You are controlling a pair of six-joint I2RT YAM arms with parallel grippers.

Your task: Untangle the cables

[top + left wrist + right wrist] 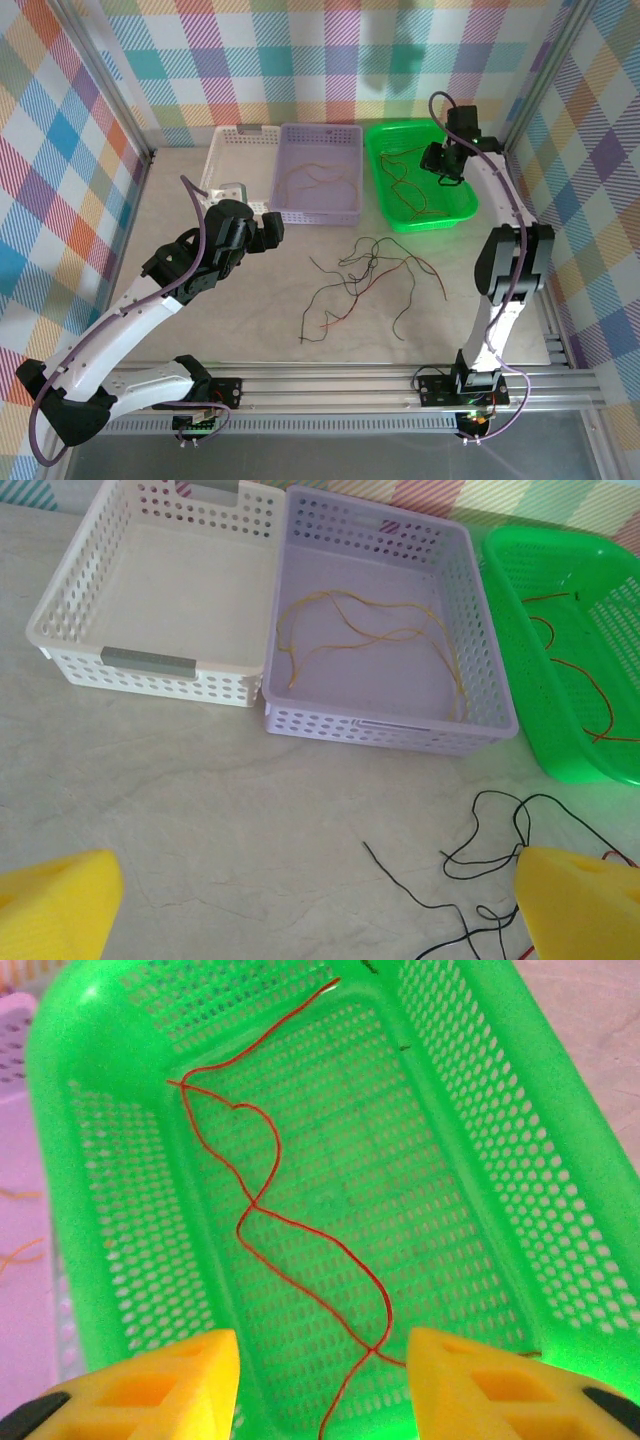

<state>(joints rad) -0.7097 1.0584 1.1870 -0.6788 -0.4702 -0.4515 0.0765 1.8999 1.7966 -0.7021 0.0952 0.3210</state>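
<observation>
A stretch of the tangle's red cable is clear of the black cables, so the robot's right gripper should keep going toward that stretch and close there.
A tangle of thin black, brown and red cables lies loose on the table in front of the baskets; its black strands show at the lower right of the left wrist view. Orange-yellow cables lie in the purple basket. Red cables lie in the green basket. My left gripper hangs open left of the tangle, nothing between its yellow fingers. My right gripper hovers open over the green basket, with the red cables under the gap.
A white basket with nothing in it stands left of the purple one, both against the back wall. Bare table stretches in front of the baskets. Plaid walls close in the back and both sides.
</observation>
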